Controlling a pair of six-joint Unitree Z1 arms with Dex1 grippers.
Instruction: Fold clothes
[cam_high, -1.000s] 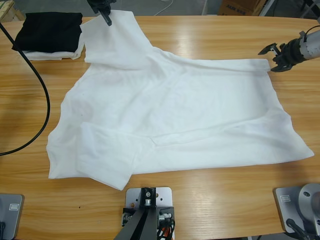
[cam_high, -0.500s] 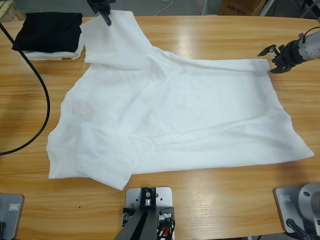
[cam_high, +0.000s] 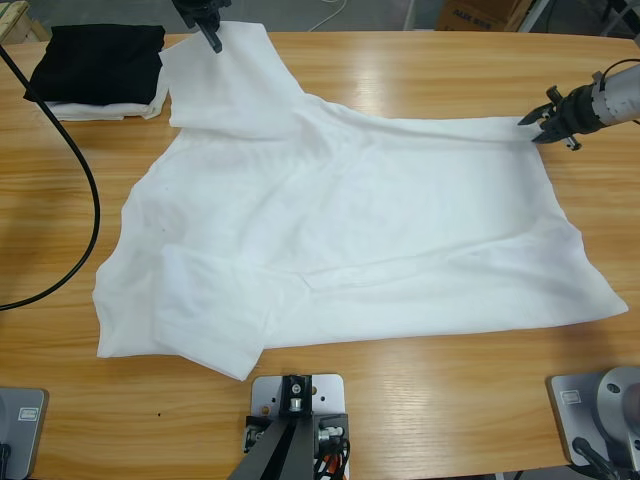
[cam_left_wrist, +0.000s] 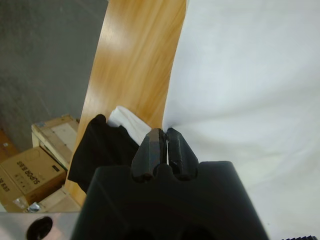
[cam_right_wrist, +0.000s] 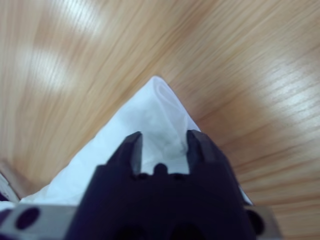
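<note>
My gripper will carry the T-shirt's far corner (cam_high: 528, 126) over, and the T-shirt's far half should fold while its near half stays in place, because the T-shirt's near edge (cam_high: 440, 336) lies flat.
The clothes (cam_high: 340, 220), a large white T-shirt, lie spread across the wooden table (cam_high: 400, 70), with one sleeve folded in at the front left. My left gripper (cam_high: 212, 38) is at the far sleeve, shut on the cloth's edge; the left wrist view shows its jaws (cam_left_wrist: 163, 136) pressed together where the white fabric (cam_left_wrist: 250, 75) puckers. My right gripper (cam_high: 537, 128) is at the shirt's far right corner. In the right wrist view its jaws (cam_right_wrist: 162, 145) stand apart, open, with the pointed white corner (cam_right_wrist: 155, 110) between them.
A folded black garment (cam_high: 100, 60) rests on a smaller folded white cloth (cam_high: 105, 108) at the table's far left corner. A black cable (cam_high: 90, 200) curves over the left side. Cardboard boxes (cam_left_wrist: 30, 170) stand on the floor beyond the table.
The right gripper has moved in to the shirt's far right corner, and its wide-spread jaws have narrowed around it. The left gripper and the shirt have stayed put.
</note>
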